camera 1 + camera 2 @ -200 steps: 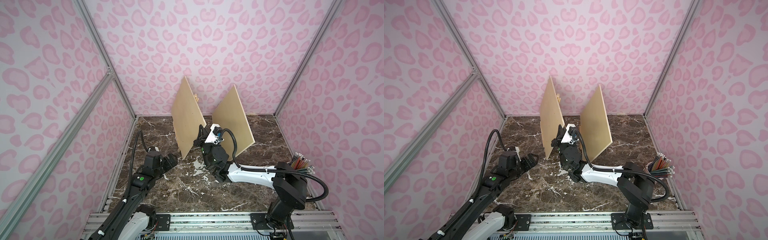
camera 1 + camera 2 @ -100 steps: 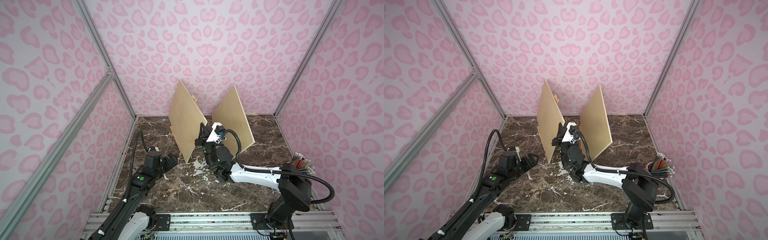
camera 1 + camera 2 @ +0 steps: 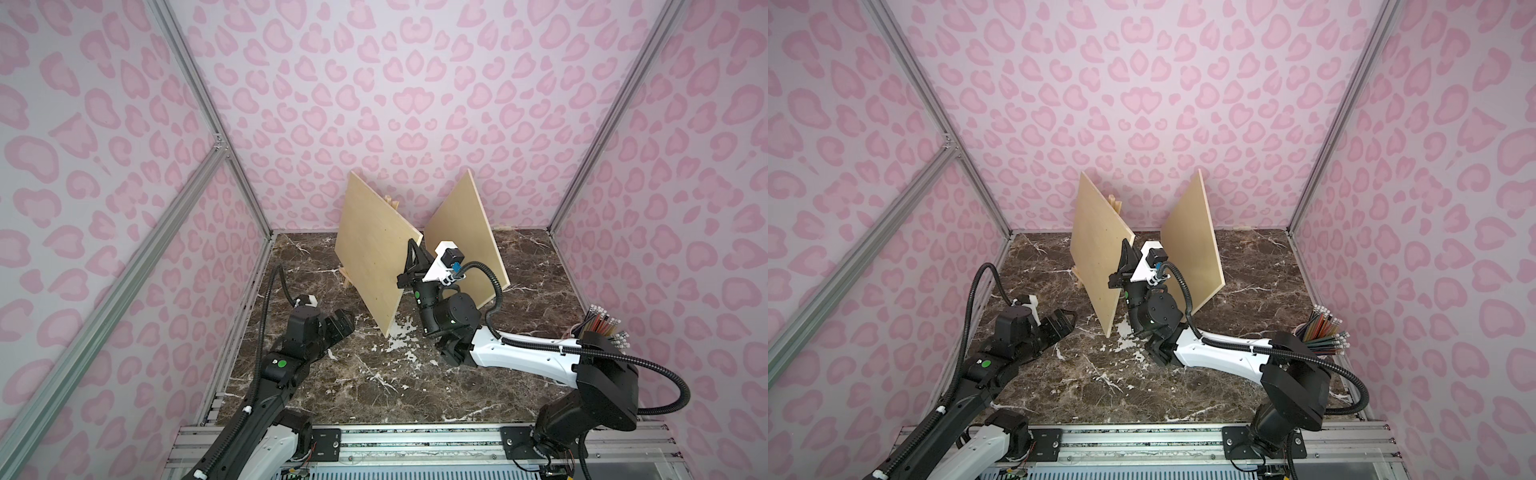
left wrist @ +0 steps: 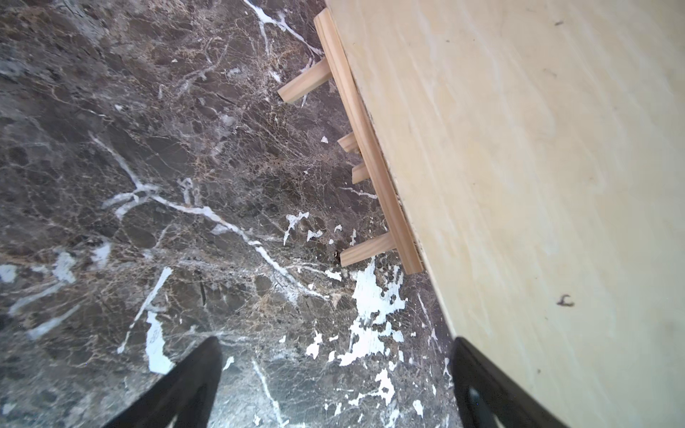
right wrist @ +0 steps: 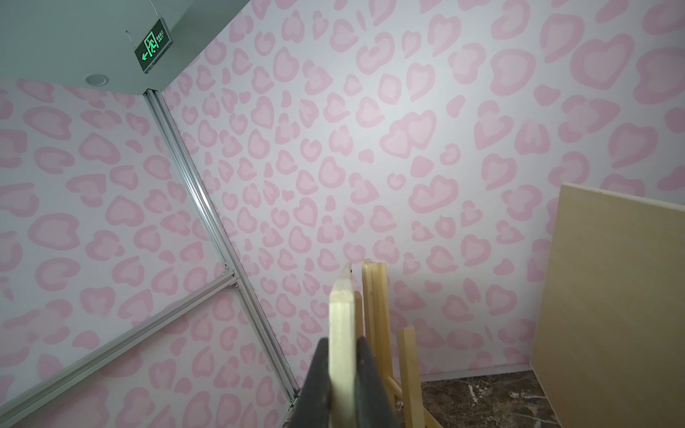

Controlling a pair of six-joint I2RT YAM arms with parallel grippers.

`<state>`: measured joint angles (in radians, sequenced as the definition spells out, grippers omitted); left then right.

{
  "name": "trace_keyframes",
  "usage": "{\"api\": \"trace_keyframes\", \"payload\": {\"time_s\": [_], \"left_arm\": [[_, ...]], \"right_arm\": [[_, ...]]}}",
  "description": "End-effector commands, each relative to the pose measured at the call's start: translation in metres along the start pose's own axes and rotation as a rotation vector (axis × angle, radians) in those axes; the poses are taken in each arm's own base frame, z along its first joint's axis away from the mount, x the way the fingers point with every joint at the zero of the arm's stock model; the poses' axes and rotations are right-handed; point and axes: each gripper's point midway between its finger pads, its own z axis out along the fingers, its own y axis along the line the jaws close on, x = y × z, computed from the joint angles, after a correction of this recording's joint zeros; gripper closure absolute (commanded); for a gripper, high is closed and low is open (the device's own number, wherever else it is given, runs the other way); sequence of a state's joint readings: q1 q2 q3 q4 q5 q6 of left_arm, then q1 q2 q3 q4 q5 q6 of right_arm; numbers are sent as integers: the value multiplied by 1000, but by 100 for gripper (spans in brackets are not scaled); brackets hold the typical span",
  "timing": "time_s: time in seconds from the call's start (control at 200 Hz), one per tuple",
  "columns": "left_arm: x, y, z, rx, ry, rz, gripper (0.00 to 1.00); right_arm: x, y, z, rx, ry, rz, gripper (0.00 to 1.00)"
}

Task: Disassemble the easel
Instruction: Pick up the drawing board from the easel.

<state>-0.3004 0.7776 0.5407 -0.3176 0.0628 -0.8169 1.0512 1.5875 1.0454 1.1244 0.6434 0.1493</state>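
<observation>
My right gripper alone is holding the slanting board by its side edge (image 3: pixel 399 307). My left gripper should grab its lower edge (image 3: pixel 362 294) once my right gripper has brought the board away from the easel.
A small wooden easel (image 4: pixel 367 148) stands at the back left of the marble floor; its feet (image 3: pixel 345 279) and top (image 3: pixel 1115 203) poke out behind a pale wooden board (image 3: pixel 374 249) (image 3: pixel 1098 249). The board's lower edge lies along the easel's ledge. My right gripper (image 3: pixel 409 266) (image 3: pixel 1123 266) is shut on that board's right edge; the right wrist view shows the edge (image 5: pixel 343 318) pinched in the gripper (image 5: pixel 343 344), with easel legs (image 5: pixel 376 315) behind. My left gripper (image 3: pixel 340 324) (image 3: pixel 1061 322) (image 4: pixel 335 342) hangs open and empty just left of the board's lower corner.
A second wooden board (image 3: pixel 461 237) (image 3: pixel 1192 241) (image 5: pixel 611 315) stands tilted behind my right wrist. A cup of coloured pencils (image 3: pixel 600 328) (image 3: pixel 1323 332) sits by the right wall. Pink patterned walls close in three sides.
The board in my right gripper has swung: its top corner has gone left and lower, its lower corner nearer the front. The left arm has barely moved.
</observation>
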Motion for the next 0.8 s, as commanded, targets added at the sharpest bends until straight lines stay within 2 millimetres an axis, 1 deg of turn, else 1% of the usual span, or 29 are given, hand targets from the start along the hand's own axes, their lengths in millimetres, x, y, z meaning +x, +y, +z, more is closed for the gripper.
{"api": "trace_keyframes", "payload": {"time_s": [0.0,0.085,0.185,0.245,0.26,0.28,0.38,0.435,0.515,0.57,0.675,0.735,0.795], "left_arm": [[-8,-14,0,69,-32,7,3],[-7,-22,2,129,-36,-10,3],[-11,-33,4,197,-60,-53,3],[-16,-42,4,243,-72,-88,3],[-20,-48,2,272,-86,-94,3],[-23,-52,1,291,-95,-105,3],[-37,-66,-3,358,-143,-146,3],[-42,-68,-3,369,-163,-162,3],[-44,-72,1,402,-169,-196,3],[-43,-74,5,431,-162,-228,3],[-36,-73,18,423,-114,-250,3],[-31,-68,23,398,-90,-257,3],[-27,-60,22,367,-90,-270,3]], "right_arm": [[-41,6,-4,-55,-136,220,100],[-45,3,-5,-55,-140,249,100],[-52,0,-5,-56,-150,284,100],[-56,-2,-6,-55,-155,300,100],[-57,-3,-6,-55,-156,305,100],[-58,-4,-6,-53,-158,311,100],[-62,-9,-6,-49,-163,353,100],[-64,-12,-6,-44,-163,380,100],[-66,-12,-5,-45,-157,390,100],[-66,-13,-5,-44,-151,394,100],[-65,-16,-5,-32,-147,403,100],[-63,-19,-5,-25,-146,407,100],[-64,-21,-6,-24,-146,408,100]]}}
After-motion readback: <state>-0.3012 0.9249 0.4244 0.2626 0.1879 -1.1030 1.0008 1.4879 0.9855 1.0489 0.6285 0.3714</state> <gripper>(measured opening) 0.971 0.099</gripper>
